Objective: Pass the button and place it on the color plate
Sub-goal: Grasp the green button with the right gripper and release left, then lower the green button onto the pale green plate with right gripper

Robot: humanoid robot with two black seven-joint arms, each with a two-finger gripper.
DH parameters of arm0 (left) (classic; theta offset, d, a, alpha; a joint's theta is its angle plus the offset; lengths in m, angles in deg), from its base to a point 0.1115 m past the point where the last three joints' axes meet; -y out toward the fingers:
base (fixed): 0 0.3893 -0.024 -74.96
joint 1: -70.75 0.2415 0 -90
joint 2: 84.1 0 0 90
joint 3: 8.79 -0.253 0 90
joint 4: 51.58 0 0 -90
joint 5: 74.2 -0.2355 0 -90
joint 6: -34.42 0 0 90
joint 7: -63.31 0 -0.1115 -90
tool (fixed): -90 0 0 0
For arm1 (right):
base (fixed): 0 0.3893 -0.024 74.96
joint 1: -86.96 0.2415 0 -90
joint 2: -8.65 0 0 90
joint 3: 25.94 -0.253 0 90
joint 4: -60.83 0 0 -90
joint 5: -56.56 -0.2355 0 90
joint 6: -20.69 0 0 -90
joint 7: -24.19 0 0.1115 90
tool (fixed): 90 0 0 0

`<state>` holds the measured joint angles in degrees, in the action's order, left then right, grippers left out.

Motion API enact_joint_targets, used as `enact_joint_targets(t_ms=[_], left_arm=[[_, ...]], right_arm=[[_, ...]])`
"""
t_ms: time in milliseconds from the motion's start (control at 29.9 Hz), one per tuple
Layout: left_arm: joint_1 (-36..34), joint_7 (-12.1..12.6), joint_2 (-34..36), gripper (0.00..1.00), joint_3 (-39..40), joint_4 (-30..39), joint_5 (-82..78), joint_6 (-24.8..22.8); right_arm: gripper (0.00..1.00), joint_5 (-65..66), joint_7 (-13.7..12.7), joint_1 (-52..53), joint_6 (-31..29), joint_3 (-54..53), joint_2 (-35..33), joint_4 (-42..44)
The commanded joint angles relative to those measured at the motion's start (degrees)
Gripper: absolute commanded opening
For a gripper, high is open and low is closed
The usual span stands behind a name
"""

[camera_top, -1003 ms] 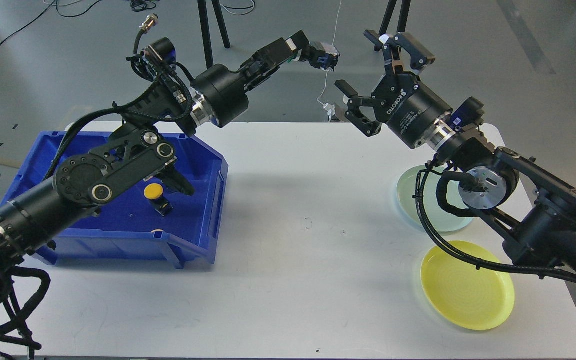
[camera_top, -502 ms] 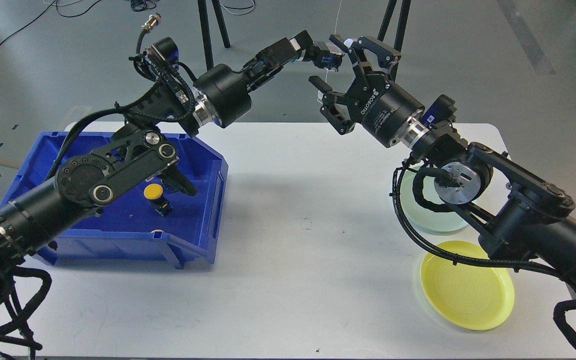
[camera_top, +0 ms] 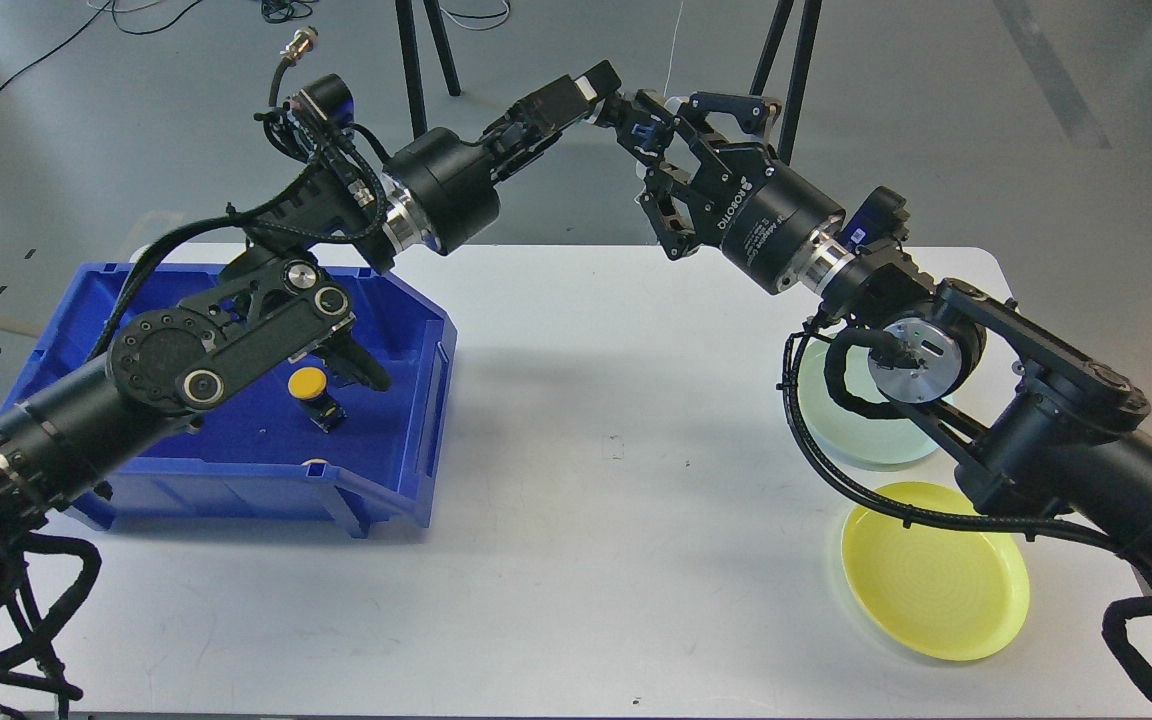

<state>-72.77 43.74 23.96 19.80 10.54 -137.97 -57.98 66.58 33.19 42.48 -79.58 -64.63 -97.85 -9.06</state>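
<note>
The button's blue body [camera_top: 646, 128] is between the fingers of the robot's right gripper, so its hidden cap will stick out in front as the robot carries the button away.
My left gripper [camera_top: 626, 108] is raised above the table's far edge and is shut on a small button [camera_top: 648, 128] with a blue body. My right gripper [camera_top: 664, 140] has come up to it from the right. Its jaws have closed on the button. A yellow plate [camera_top: 936, 585] lies at the front right of the table. A pale green plate [camera_top: 861, 440] lies behind it, partly hidden by my right arm.
A blue bin [camera_top: 416, 440] stands at the left of the white table [camera_top: 616, 520], under my left arm. It holds a yellow-capped button [camera_top: 308, 382] and another piece at its front wall [camera_top: 314, 463]. Tripod legs and cables stand on the floor beyond.
My right gripper has moved left to the held button, and its jaws now grip it. My left gripper has stayed nearly still with the button in it.
</note>
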Motion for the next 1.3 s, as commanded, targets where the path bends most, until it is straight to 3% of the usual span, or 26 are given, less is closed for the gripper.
enact_joint_targets(t_ms=[0,134,301,569,769,1003,1271], left_arm=[[0.0,-0.5,-0.1,0.59,0.0,0.0,0.1,0.0],[0.0,-1.3,0.0,0.77,0.2,0.0,0.1,0.0],[0.1,-6.0,-0.6,0.94,2.7,-0.3,1.1,0.0],[0.3,-6.8,-0.3,0.99,4.7,-5.1,20.7,-1.5],[0.2,-6.3,-0.3,1.00,6.0,-8.4,38.4,-5.4],[-0.1,-6.2,-0.4,1.00,6.0,-11.8,50.8,-7.0],[-0.4,-6.2,-0.2,1.00,6.0,-11.8,51.1,-7.0]], right_arm=[[0.27,-0.1,0.1,0.1,0.0,-0.2,0.0,-0.1],[0.27,-0.1,0.1,0.0,0.0,-0.2,0.0,-0.2],[0.27,-0.3,0.1,-0.8,-0.2,-1.2,-2.8,-0.9],[0.28,-0.3,-0.5,-7.5,-0.8,-2.7,-18.4,-4.6],[0.28,-0.1,-3.0,-16.9,-0.9,-2.6,-26.5,-1.6],[0.28,-0.3,-4.3,-20.9,-1.2,-2.1,-25.5,10.0],[0.28,-0.1,-7.3,-19.8,-2.7,0.2,-15.2,22.5]])
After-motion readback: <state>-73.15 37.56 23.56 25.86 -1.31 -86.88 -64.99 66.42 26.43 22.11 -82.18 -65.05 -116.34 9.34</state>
